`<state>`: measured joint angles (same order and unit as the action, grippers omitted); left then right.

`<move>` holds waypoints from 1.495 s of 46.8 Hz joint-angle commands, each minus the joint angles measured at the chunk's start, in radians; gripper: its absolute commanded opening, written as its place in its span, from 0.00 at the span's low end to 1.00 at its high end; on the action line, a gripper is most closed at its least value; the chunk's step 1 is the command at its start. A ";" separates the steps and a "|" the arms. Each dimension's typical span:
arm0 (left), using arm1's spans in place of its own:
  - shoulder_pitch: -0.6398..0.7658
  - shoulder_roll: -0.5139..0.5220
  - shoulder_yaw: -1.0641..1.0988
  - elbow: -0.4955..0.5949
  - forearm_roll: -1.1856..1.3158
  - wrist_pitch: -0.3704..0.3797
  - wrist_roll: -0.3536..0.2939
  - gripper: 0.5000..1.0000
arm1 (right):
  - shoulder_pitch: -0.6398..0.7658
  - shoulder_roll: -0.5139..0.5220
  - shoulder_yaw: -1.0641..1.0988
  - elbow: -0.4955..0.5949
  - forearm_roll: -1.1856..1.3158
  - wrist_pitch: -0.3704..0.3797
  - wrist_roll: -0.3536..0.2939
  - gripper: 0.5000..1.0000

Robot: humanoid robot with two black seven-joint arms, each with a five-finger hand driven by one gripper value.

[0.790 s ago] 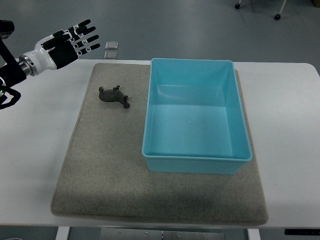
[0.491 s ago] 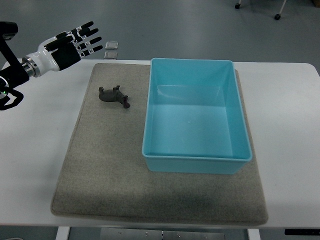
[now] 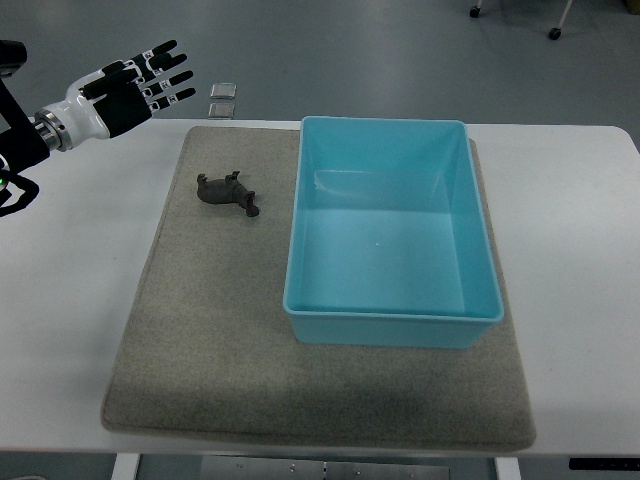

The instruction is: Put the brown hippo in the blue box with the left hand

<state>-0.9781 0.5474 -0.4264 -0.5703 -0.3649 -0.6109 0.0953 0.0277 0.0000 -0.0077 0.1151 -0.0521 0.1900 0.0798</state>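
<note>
My left gripper should turn and open around the hippo's body [image 3: 221, 191], because its fingers point past the brown hippo toward the table's far edge [image 3: 195, 121].
The brown hippo [image 3: 228, 193] lies on its side on the grey felt mat [image 3: 210, 330], a short way left of the blue box [image 3: 392, 232]. That box is an empty light-blue bin standing on the mat's right half. My left hand [image 3: 132, 88] hovers at the upper left, over the table's far left corner, up and to the left of the hippo and well apart from it. Its black and white fingers are spread and hold nothing. The right arm does not show.
The mat lies on a white table [image 3: 70, 280]. Two small clear squares [image 3: 223, 98] sit on the floor beyond the table's far edge, just right of my hand's fingertips. Chair wheels [image 3: 553, 32] show at the top right.
My left hand has barely moved, staying spread. The hippo and the box have not moved.
</note>
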 commanded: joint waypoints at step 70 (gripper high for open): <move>-0.080 0.109 0.325 -0.290 1.554 0.618 -0.578 0.96 | 0.001 0.000 0.000 0.000 0.000 0.000 0.000 0.87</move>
<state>-1.0584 0.6600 -0.1262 -0.8639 1.1617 -0.0299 -0.4833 0.0279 0.0000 -0.0076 0.1150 -0.0522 0.1904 0.0798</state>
